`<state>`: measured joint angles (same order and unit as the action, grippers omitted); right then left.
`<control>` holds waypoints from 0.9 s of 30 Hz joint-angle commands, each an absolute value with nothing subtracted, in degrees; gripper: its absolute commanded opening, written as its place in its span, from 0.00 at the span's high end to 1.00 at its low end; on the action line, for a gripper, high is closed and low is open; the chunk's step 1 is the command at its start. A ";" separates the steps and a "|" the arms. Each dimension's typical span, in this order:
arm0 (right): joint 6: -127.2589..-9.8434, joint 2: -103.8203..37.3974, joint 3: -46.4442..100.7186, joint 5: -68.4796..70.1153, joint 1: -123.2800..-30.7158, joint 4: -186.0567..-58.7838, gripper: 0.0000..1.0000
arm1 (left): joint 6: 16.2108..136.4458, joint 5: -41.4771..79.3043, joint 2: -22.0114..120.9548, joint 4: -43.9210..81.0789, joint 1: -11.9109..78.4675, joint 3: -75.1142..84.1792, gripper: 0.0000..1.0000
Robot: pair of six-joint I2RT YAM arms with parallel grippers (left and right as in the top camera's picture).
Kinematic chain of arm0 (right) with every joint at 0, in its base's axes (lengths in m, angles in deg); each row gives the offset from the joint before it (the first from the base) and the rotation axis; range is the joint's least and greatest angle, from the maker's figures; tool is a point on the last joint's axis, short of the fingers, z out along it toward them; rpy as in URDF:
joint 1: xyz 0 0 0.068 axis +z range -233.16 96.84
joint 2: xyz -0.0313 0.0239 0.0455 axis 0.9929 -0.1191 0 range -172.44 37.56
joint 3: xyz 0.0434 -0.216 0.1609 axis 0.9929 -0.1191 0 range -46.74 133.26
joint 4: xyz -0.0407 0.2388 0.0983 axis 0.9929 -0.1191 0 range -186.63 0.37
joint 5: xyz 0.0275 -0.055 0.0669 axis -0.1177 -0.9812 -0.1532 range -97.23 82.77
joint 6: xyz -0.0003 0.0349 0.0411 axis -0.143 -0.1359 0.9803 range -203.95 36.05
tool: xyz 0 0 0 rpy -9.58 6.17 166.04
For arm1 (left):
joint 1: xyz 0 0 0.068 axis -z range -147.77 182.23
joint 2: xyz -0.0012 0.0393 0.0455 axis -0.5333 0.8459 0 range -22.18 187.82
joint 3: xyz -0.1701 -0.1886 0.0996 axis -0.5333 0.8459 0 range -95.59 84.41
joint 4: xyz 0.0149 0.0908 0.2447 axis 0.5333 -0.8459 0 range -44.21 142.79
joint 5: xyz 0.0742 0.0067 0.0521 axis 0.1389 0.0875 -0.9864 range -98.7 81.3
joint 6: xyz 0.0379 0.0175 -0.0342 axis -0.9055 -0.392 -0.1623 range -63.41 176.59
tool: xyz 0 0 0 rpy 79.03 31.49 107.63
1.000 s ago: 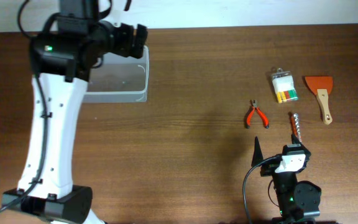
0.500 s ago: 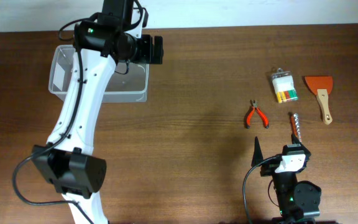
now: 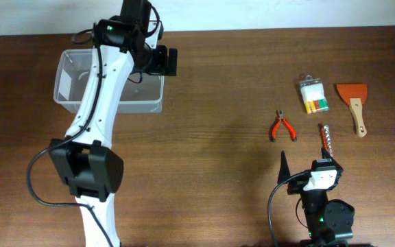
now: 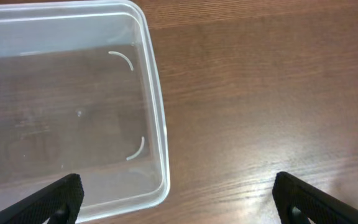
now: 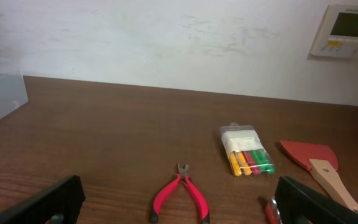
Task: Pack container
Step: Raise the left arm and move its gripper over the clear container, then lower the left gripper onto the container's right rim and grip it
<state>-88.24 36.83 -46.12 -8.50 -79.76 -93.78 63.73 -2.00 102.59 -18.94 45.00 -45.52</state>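
The container (image 3: 76, 84) is a long way from the pliers and scraper, so my left gripper should take hold of the container's rim on their side (image 3: 162, 94) and drag the container closer to them before packing.
The container (image 3: 142, 103) is a clear plastic tub at the table's back left, and nothing shows inside it. My left arm reaches across it. The left gripper (image 3: 170, 62) hangs open over the tub's right end. In the left wrist view the container's rounded right rim (image 4: 157, 112) runs between the wide-apart fingers of the left gripper (image 4: 180, 199). My right gripper (image 3: 304, 168) is held above the table at the front right, open and empty. In the right wrist view the right gripper (image 5: 182, 202) faces red-handled pliers (image 5: 180, 194).
At the right lie the pliers (image 3: 282, 127), a clear pack of coloured sticks (image 3: 313, 96), an orange scraper with a wooden handle (image 3: 354, 103) and a red-handled bit tool (image 3: 326, 139). A thermostat panel (image 5: 347, 28) hangs on the back wall.
My left arm has swung round, uncovering the container's left part, and its gripper has shifted right to the tub's right end. The right arm and the tools have not moved.
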 commanded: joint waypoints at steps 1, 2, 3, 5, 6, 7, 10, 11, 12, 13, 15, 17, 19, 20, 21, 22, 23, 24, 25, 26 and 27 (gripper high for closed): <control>-87.96 37.20 -46.42 -9.18 -80.24 -94.15 0.01 | 63.16 -0.95 102.97 -16.91 45.35 -46.46 0.01; -87.96 37.20 -46.42 -9.18 -80.24 -94.15 0.01 | 62.29 -1.11 102.97 -16.14 45.70 -46.48 0.01; -87.96 37.20 -46.42 -9.18 -80.24 -94.15 0.01 | 62.31 -1.26 102.97 -15.94 45.99 -46.48 0.01; -87.98 37.20 -46.42 -9.18 -80.24 -94.15 0.01 | 62.35 -1.54 103.12 -16.03 47.04 -46.48 0.01; -87.96 37.20 -46.42 -9.18 -80.24 -94.15 0.01 | 62.37 -3.60 103.23 -16.69 48.20 -46.48 0.01; -87.98 37.20 -46.42 -9.18 -80.24 -94.17 0.01 | 63.18 -7.05 103.47 -17.52 49.31 -46.48 0.01; -87.98 37.20 -46.42 -9.18 -80.24 -94.15 0.01 | 65.32 -13.59 103.80 -19.24 51.15 -46.48 0.01; -87.96 37.20 -46.42 -9.18 -80.24 -94.15 0.01 | 66.61 -14.16 103.88 -19.18 51.23 -46.48 0.01; -87.96 37.20 -46.42 -9.18 -80.24 -94.17 0.01 | 67.90 -14.11 103.95 -18.79 50.84 -46.48 0.01; -87.96 37.20 -46.42 -9.18 -80.24 -94.17 0.01 | 69.56 -13.92 104.06 -18.44 50.25 -46.48 0.01; -87.96 37.20 -46.42 -9.18 -80.24 -94.17 0.01 | 70.74 -9.87 104.50 -17.98 48.55 -46.48 0.01; -87.96 37.20 -46.42 -9.18 -80.24 -94.15 0.01 | 70.72 -2.48 106.00 -18.72 45.31 -46.48 0.01; -87.96 37.20 -46.42 -9.18 -80.24 -94.15 0.02 | 70.72 -0.10 107.34 -20.38 43.37 -46.48 0.01; -87.96 37.20 -46.42 -9.18 -80.24 -94.15 0.01 | 70.68 0.58 108.04 -21.56 42.51 -46.48 0.01; -87.96 37.20 -46.42 -9.18 -80.24 -94.15 0.01 | 70.66 0.53 108.63 -22.81 41.84 -46.48 0.01; -87.96 37.20 -46.42 -9.18 -80.24 -94.15 0.01 | 69.65 0.49 109.28 -23.79 41.33 -46.48 0.01; -87.96 37.20 -46.42 -9.18 -80.24 -94.17 0.01 | 68.58 0.31 109.68 -24.21 41.16 -46.48 0.01; -87.96 37.20 -46.42 -9.18 -80.24 -94.15 0.01 | 67.64 -0.01 109.83 -24.25 41.16 -46.46 0.01; -87.96 37.20 -46.42 -9.18 -80.24 -94.17 0.01 | 66.92 -0.63 109.83 -24.18 41.29 -46.46 0.01; -87.96 37.20 -46.42 -9.18 -80.24 -94.15 0.01 | 66.77 -2.00 109.83 -23.88 41.62 -46.48 0.01; -87.96 37.20 -46.42 -9.18 -80.24 -94.15 0.01 | 66.77 -3.10 109.83 -23.42 42.05 -46.48 0.01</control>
